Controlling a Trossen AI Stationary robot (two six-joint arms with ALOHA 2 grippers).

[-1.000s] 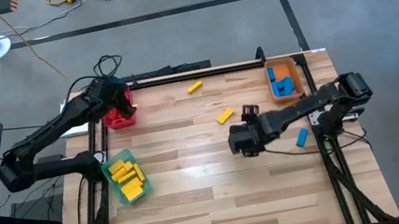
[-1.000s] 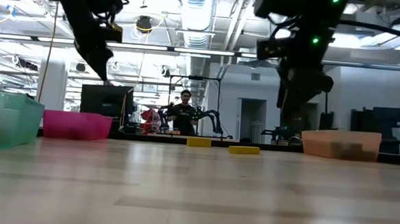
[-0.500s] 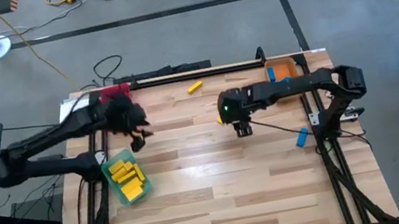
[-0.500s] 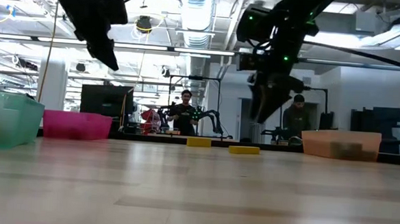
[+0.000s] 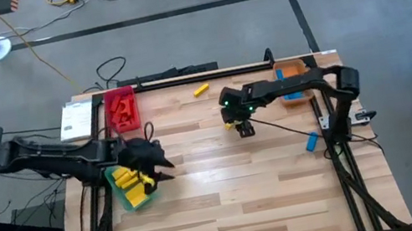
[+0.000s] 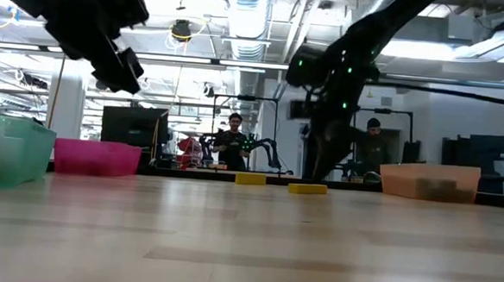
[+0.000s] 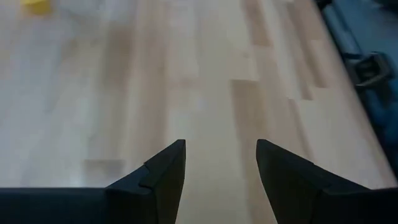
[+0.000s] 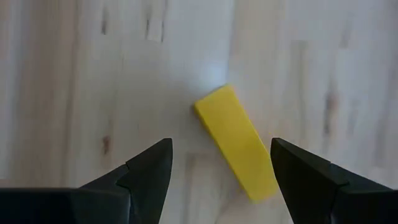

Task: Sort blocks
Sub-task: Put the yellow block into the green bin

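Observation:
The yellow block (image 6: 307,189) is under the robot's right gripper and far from the green tray (image 5: 130,188), so next the right gripper picks it up and hands it to the left gripper.
A yellow block (image 8: 236,140) lies flat on the table near the middle of its far half. My right gripper (image 8: 221,152) hangs open above it, one finger on either side, touching nothing; in the high view the right gripper (image 5: 243,125) covers most of this block. My left gripper (image 5: 160,164) is open with nothing between its fingers, above the right end of the green tray (image 5: 121,200), which holds yellow blocks. A second yellow block (image 5: 201,89) lies near the far edge. A blue block (image 5: 311,142) lies at the right edge.
A red tray (image 5: 108,96) with red blocks stands at the far left, a white card (image 5: 75,120) beside it. An orange tray (image 5: 292,67) with blue blocks stands at the far right. The near half of the table is bare wood. People (image 6: 232,144) stand in the room behind.
My left gripper has swung from the red tray toward the near edge and come down over the green tray. My right gripper has gone toward the far edge, tipped to point downward, and come down over the yellow block. No block has moved.

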